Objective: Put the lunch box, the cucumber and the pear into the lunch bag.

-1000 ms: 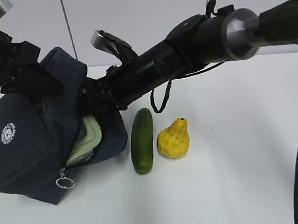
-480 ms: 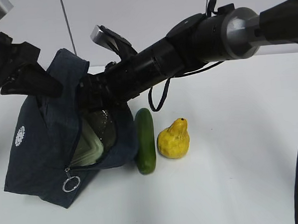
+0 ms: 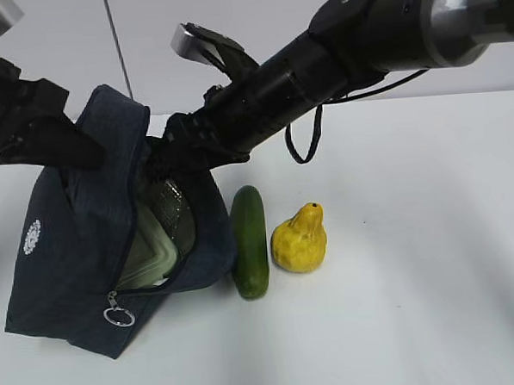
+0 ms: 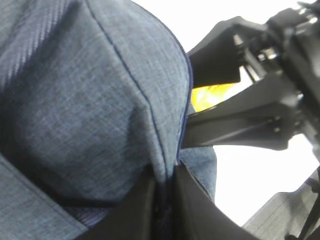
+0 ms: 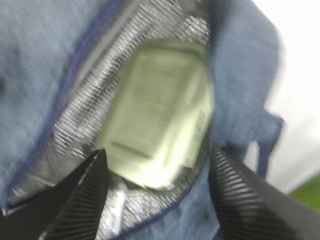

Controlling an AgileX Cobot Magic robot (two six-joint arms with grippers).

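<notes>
The pear (image 3: 300, 239) will settle against the lunch box and stay inside when the robot lowers it in, because the lunch bag gapes (image 3: 172, 199) beyond the lunch box.
The navy lunch bag (image 3: 79, 253) stands open at the left, tipped up. My left gripper (image 3: 87, 150) is shut on its top fabric edge, and the left wrist view shows the cloth (image 4: 100, 100) pinched between the jaws (image 4: 164, 200). The lunch box (image 3: 152, 248) lies inside the bag, with its pale green lid (image 5: 160, 115) showing against the silver lining. My right gripper (image 3: 162, 163) is open and empty just above the bag mouth (image 5: 159, 197). The cucumber (image 3: 249, 242) lies beside the bag, touching its side. The pear (image 3: 299, 239) stands right of the cucumber.
The bag's zip ring pull (image 3: 119, 317) hangs at its front bottom and a white logo (image 3: 32, 236) is on its left side. The right arm (image 3: 336, 50) slants over the cucumber and pear. A black cable (image 3: 302, 143) loops beneath it. The white table (image 3: 417, 279) extends right.
The bag was tipped up and shifted right against the cucumber. My right gripper has drawn back up and right out of the bag mouth, leaving the lunch box inside.
</notes>
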